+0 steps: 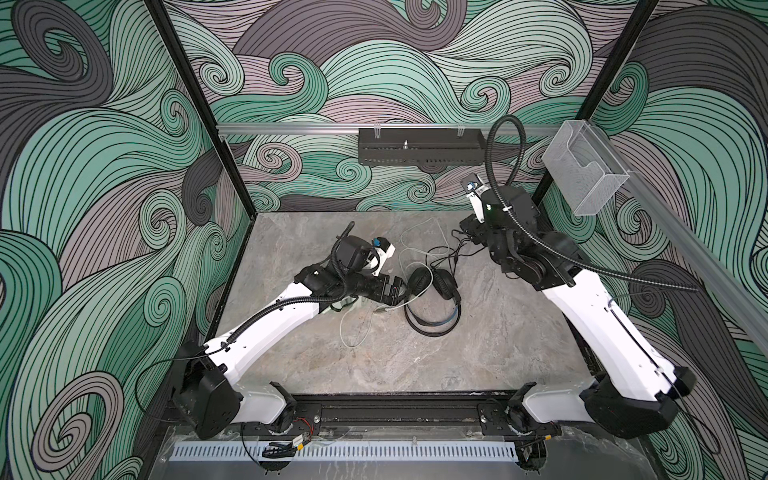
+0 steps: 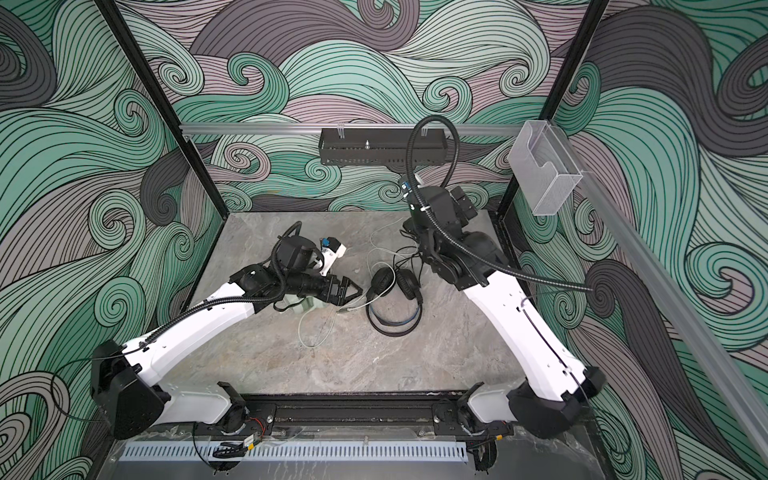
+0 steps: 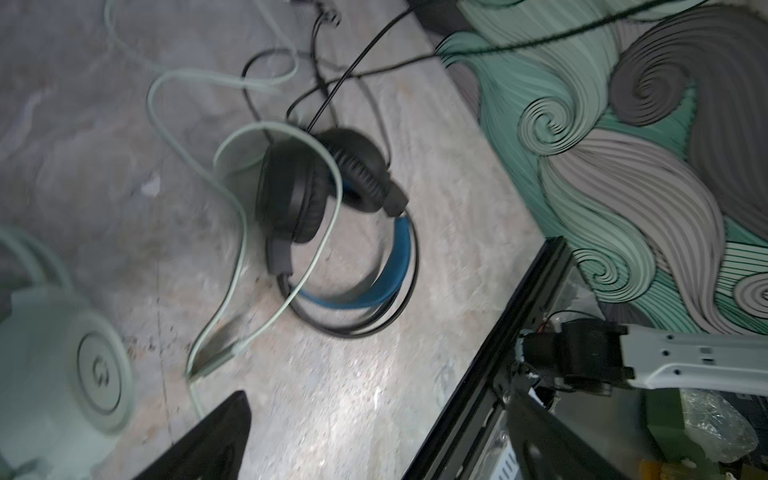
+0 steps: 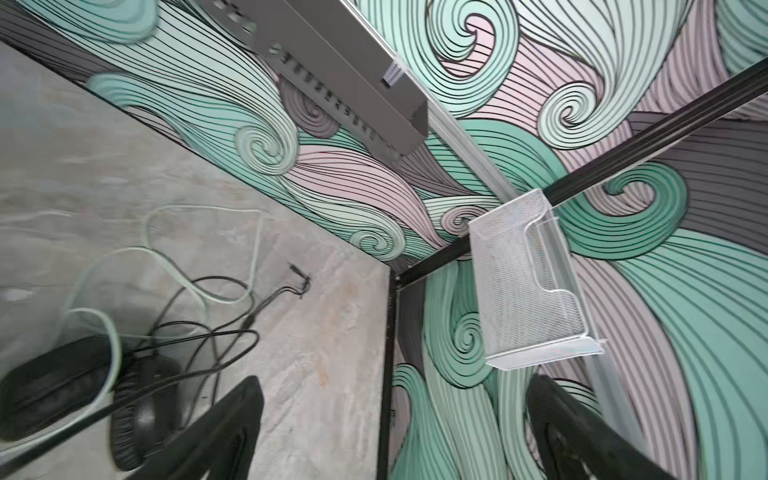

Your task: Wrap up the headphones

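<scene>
My left gripper needs to grab the black headphones by their band point(image 1: 436, 322) and raise them clear before wrapping, as the white cable loops over a black ear cup point(image 1: 429, 276).
The black headphones point(image 1: 434, 299) point(image 2: 395, 301) with a blue inner band lie mid-table, their black cable point(image 4: 216, 332) tangled behind them. The mint-green headphones point(image 2: 303, 305) point(image 3: 62, 361) lie mostly hidden under my left arm. Their white cable point(image 3: 241, 232) point(image 1: 353, 328) loops over a black ear cup. My left gripper point(image 2: 358, 291) point(image 3: 378, 390) hovers open just left of the black headphones point(image 3: 328, 199), with nothing between its fingers. My right gripper point(image 4: 397, 378) is open and empty, raised near the back right corner, with the black headphones point(image 4: 62, 382) off to its side.
A black tray point(image 1: 419, 151) hangs on the back wall rail. A white mesh bin point(image 1: 582, 174) point(image 4: 528, 282) hangs on the right rail. The marble table point(image 1: 415, 365) ends at a black front rail point(image 1: 395, 411) that carries both arm bases.
</scene>
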You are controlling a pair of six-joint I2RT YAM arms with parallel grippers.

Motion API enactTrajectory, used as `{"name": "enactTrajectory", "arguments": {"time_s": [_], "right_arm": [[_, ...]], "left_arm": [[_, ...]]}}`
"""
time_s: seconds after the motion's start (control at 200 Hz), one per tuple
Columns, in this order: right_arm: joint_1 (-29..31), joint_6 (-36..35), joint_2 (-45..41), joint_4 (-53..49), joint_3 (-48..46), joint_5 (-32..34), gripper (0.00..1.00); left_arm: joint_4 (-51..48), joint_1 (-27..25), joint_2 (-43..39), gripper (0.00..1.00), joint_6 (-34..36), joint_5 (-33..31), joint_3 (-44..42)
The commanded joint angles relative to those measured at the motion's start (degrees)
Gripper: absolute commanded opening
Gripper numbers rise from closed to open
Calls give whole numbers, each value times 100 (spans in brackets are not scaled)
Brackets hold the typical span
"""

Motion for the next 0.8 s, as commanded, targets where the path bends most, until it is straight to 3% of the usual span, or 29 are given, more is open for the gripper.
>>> {"name": "enactTrajectory", "arguments": {"time_s": [0.0, 0.135, 0.28, 0.46, 0.61, 0.796], "right_arm": [[-10, 583, -170, -1, -449, -1067, 100], [-21, 868, -391, 109, -906, -1666, 100], [-80, 898, -436, 96, -1017, -1587, 100], [-663, 1665, -486, -353, -864, -1684, 100], [-1243, 2223, -621, -456, -1381, -2103, 99], [-1477, 2358, -473, -437, -1499, -2356, 100]], "left_arm": [[1422, -79, 46, 98, 297, 341, 249], [1705, -126, 782, 98, 369, 546, 913], [1565, -188, 1279, 97, 363, 729, 1569], [480, -329, 1246, 92, 105, 108, 1399], [-311, -792, 953, 87, -873, -1139, 467], [-658, -1210, 1027, 85, -2474, -1465, -91]]}}
